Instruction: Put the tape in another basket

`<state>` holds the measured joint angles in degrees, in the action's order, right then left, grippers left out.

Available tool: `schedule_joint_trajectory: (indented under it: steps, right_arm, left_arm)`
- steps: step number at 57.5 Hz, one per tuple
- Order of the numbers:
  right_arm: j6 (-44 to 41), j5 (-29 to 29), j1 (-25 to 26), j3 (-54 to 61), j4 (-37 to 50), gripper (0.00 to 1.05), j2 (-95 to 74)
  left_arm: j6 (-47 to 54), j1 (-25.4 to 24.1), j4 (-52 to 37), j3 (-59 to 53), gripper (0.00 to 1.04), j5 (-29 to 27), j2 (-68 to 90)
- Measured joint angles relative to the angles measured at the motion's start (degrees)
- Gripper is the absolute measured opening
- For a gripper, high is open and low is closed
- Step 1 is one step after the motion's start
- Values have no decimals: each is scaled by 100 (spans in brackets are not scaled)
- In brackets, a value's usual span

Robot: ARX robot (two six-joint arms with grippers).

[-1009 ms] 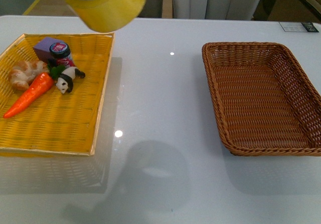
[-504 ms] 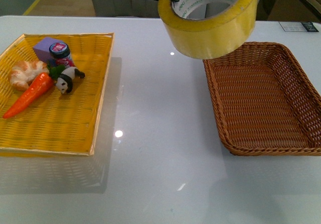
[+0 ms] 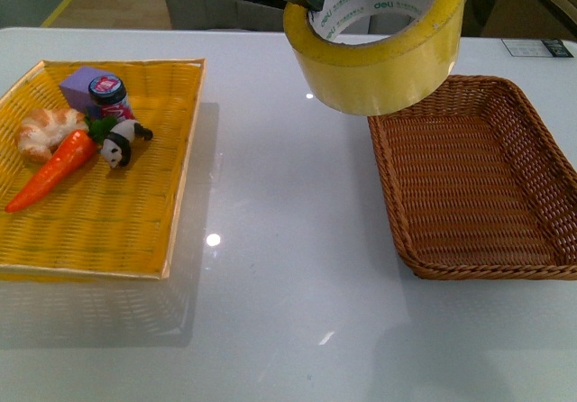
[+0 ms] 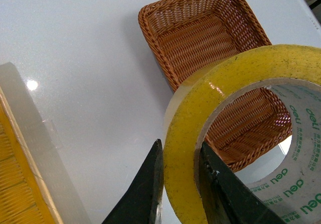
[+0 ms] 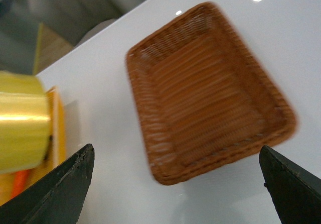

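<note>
The yellow tape (image 3: 347,67) should keep standing on its edge when I lower it into the basket, because it has a wide curved outer side (image 3: 383,81).
The yellow tape (image 3: 379,55) hangs in the air close to the front camera, over the far-left corner of the brown wicker basket (image 3: 469,177). My left gripper (image 4: 180,184) is shut on the tape (image 4: 190,133), one finger outside the roll's wall and one inside against the white core with green lettering. The empty basket (image 4: 200,33) lies beyond it on the white table. My right gripper (image 5: 175,184) is open, high above the table beside the basket (image 5: 205,93), with nothing between its fingers. The tape (image 5: 22,121) shows at that view's edge.
A shallow yellow woven tray (image 3: 99,222) on the table's left holds a toy carrot (image 3: 54,169), a bread piece (image 3: 45,130), a panda figure (image 3: 122,142) and a small purple jar (image 3: 106,91). White chairs stand behind the table.
The tape, held in my left gripper, travelled from above the yellow tray rightwards to the brown basket's left edge, then dropped slightly in the last half second.
</note>
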<state>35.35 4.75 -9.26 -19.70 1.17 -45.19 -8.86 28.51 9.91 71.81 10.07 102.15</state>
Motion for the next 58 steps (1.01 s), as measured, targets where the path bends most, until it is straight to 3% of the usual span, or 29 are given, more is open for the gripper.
schedule_joint_trajectory:
  steps: [10,29,58]
  right_arm:
    - [787,-1123,-289,-175,1744,96,-1453]
    - [1510,-1845,-664,-457,3672,96,-3060]
    - [1904,-2138,-723,-741,4789,96,-4221]
  left_arm:
    - [0,0,46,0,15,-2,0]
    - [0,20,107,0,15,44,-4]
    - [-9,26,162,2,14,136,-4]
